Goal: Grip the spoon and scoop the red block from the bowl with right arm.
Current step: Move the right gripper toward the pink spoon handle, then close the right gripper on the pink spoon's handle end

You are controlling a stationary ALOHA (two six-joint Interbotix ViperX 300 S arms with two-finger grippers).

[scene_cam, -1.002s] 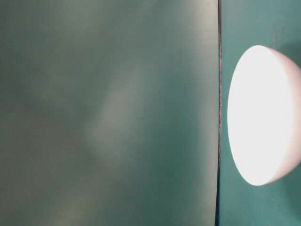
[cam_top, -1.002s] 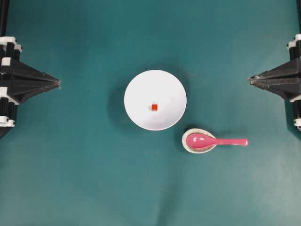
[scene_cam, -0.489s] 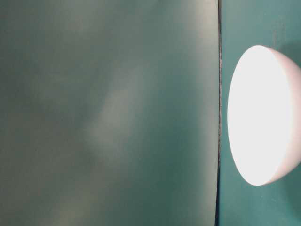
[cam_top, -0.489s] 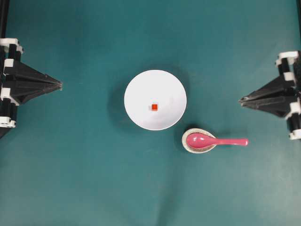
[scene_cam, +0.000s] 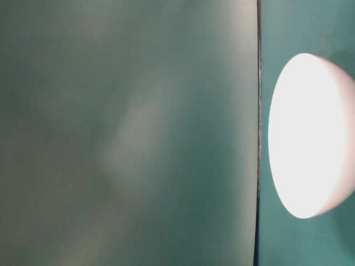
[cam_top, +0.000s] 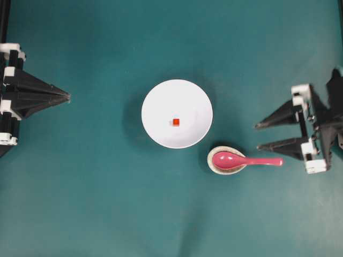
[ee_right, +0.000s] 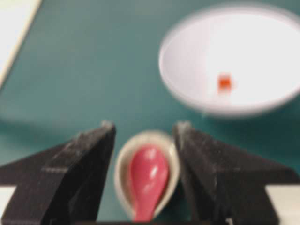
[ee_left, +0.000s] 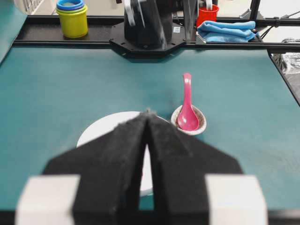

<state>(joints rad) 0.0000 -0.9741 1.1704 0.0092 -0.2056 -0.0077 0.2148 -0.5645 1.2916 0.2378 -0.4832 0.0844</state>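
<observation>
The red block is alone on the white bowl's smooth bottom, so I expect the block to slip toward the bowl's rim when I push the pink-red spoon.
The pink-red spoon lies with its scoop in a small speckled rest dish, handle pointing right; the left wrist view shows the spoon too. The tiny red block sits in the middle of the white bowl. My right gripper stands open above and to the right of the spoon's handle end, touching nothing. In the right wrist view the spoon's scoop shows between its spread fingers, with the block in the bowl beyond. My left gripper rests shut at the far left, empty.
The bowl fills the right of the table-level view, overexposed. Behind the table edge in the left wrist view stand stacked coloured cups, a red cup and a folded blue cloth.
My right gripper has opened from shut and moved left and down toward the spoon's handle. The left arm, bowl, block and spoon have not moved.
</observation>
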